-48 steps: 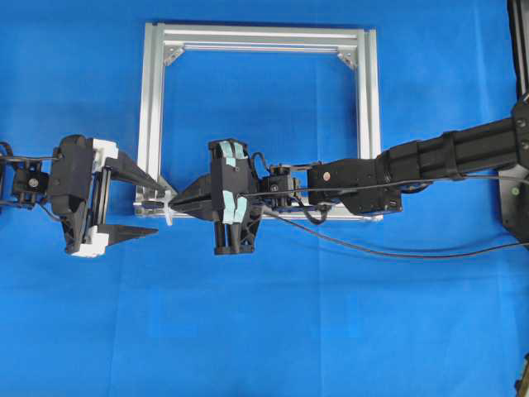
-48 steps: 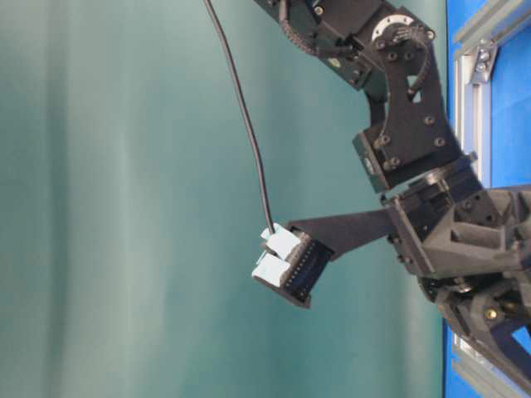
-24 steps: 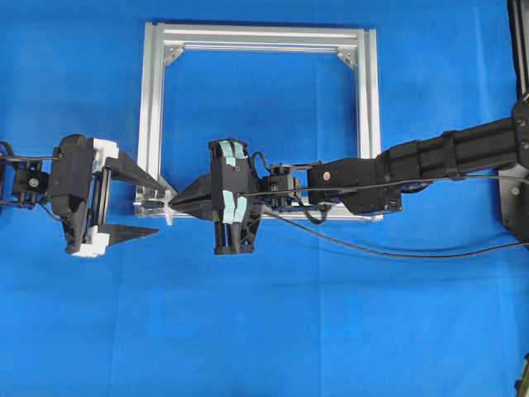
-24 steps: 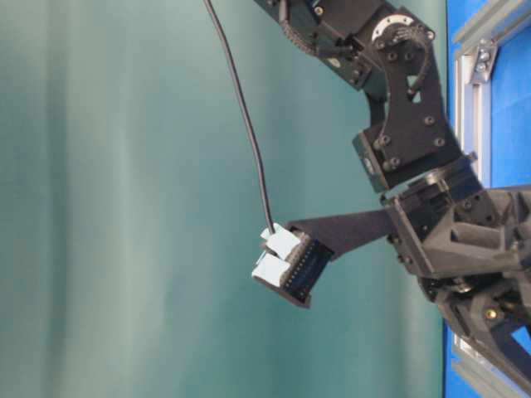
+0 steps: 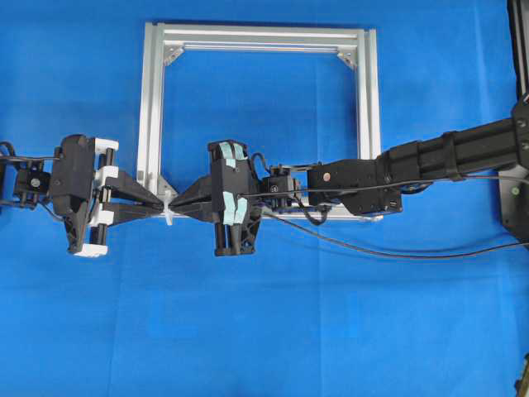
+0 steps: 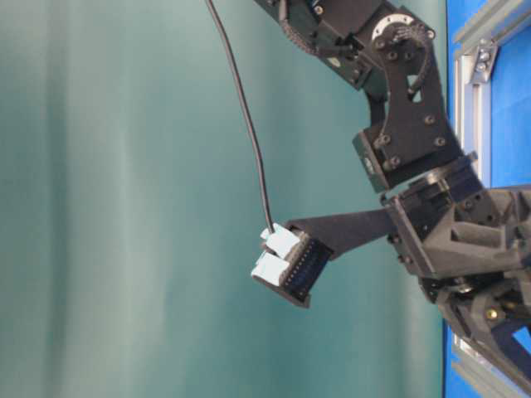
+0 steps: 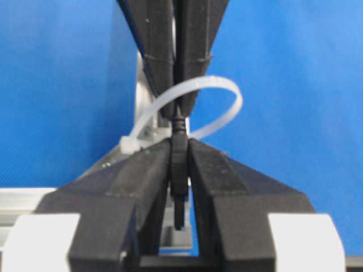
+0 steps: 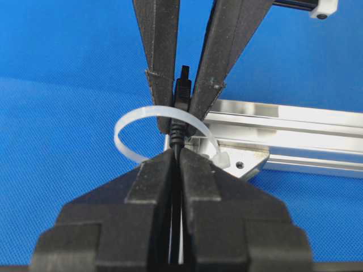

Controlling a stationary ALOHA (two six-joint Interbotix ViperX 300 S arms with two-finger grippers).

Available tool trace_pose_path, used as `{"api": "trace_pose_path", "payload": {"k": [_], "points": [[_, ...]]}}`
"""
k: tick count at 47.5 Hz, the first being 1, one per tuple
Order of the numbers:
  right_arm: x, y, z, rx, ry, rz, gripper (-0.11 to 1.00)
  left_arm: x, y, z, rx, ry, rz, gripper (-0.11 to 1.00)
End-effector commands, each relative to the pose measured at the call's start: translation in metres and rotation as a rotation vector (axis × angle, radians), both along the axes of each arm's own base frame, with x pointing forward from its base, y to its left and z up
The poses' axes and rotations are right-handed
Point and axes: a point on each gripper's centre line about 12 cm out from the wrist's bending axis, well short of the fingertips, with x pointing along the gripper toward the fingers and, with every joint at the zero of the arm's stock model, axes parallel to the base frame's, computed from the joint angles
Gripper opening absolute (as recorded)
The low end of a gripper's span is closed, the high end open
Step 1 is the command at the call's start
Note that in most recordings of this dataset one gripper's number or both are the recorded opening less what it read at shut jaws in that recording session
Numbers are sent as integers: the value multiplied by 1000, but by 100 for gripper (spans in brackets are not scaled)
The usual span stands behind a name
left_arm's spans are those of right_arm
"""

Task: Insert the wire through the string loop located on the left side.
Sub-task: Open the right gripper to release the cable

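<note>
Next, my right gripper opens, as it still pins the wire point(image 8: 177, 135) behind the plug at the string loop, before my left gripper pulls the plug tip point(image 8: 182, 86) through.
The white string loop point(image 5: 168, 208) sits at the lower-left corner of the silver frame point(image 5: 256, 37). The black wire point(image 8: 181, 93) passes through the string loop point(image 8: 127, 122), plug tip first. On the loop's right, my right gripper point(image 5: 178, 203) is shut on the wire just behind the plug. From the left, my left gripper point(image 5: 157, 207) is shut on the plug tip point(image 7: 179, 164), which sticks out past the string loop point(image 7: 227, 90). The two grippers meet nose to nose at the loop. The rest of the wire point(image 5: 372, 246) trails off right along the cloth.
The aluminium frame's bottom rail point(image 8: 295, 127) lies just behind the loop. The right arm point(image 5: 430, 157) stretches across the frame's lower rail. Blue cloth point(image 5: 264, 331) covers the table.
My left gripper's jaws, wide open on either side of the loop before, have closed on the wire's plug tip. The right gripper and arm have not moved.
</note>
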Motion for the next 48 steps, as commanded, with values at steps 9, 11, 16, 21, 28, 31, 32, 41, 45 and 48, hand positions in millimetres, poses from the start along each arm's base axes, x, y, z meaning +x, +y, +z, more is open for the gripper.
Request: {"api": "trace_pose_path", "payload": {"k": [9,11,16,21,28,31,32,41,45,48], "points": [[3,-1,17,2,-40,-1,-1,6,-1,4,-4,-12,0,8],[4,-1,17,3,-41,-2,-1,6,-1,4,-4,-12,0,8],[4,-1,17,3,-43,-2,-1,6,0,4,-5,-12,3,8],[4,-1,19,2,-49,-1,-1,6,0,4,-4,-12,1,8],[2,-1,21,5,-47,-3,-1,6,0,4,-5,-12,3,8],[1,-1,20,7,-44,-4,0,6,0,4,-4,-12,1,8],[1,-1,20,10,-44,-5,0,6,0,4,-4,-12,1,8],[0,0,20,20,-38,-8,27,6,0,4,-4,-12,1,8],[-1,0,18,22,-28,-10,52,6,0,5,-4,-14,1,8],[-1,0,18,20,-24,-10,72,6,0,5,-5,-13,3,8]]}}
